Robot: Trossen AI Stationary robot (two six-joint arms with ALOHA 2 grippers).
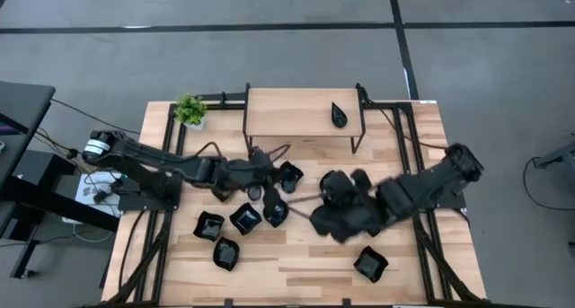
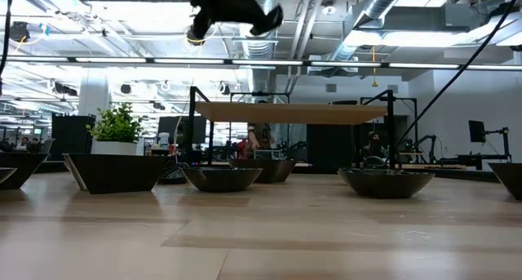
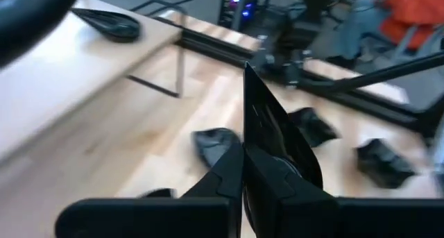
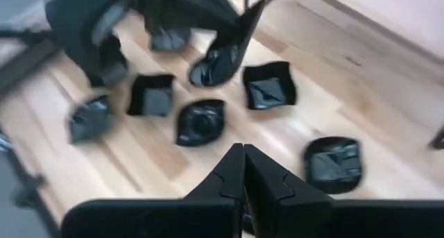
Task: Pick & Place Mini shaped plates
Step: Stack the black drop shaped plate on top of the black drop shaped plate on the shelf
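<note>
Next, my right gripper opens and takes over the plate by its free rim (image 3: 258,85) before placing it, because the black plate (image 3: 281,141) stands on edge in my left gripper.
My left gripper (image 1: 268,189) (image 3: 244,170) is shut on a glossy black mini plate (image 3: 281,137), raised over the middle of the table; the right wrist view also shows this plate (image 4: 243,26). My right gripper (image 4: 243,170) (image 1: 322,220) is shut and empty, hovering over the table right of centre. Several more black plates rest on their bases on the wood, among them squarish ones (image 1: 209,225) (image 1: 245,218) (image 1: 225,252) and one near the front right (image 1: 370,263). A teardrop plate (image 1: 339,115) (image 3: 107,23) lies on the raised shelf. My left gripper pinches the plate's rim (image 3: 247,151) between its two fingers. The plate stands on edge, reaching out beyond the fingertips, with its hollow turned to one side. It is lifted clear of the table.
A wooden shelf on black legs (image 1: 301,110) stands at the table's far edge. A small green potted plant (image 1: 190,110) sits at the far left corner. Black frame rails (image 1: 420,137) and cables run along both sides. Bare wood shows along the near edge (image 1: 296,268).
</note>
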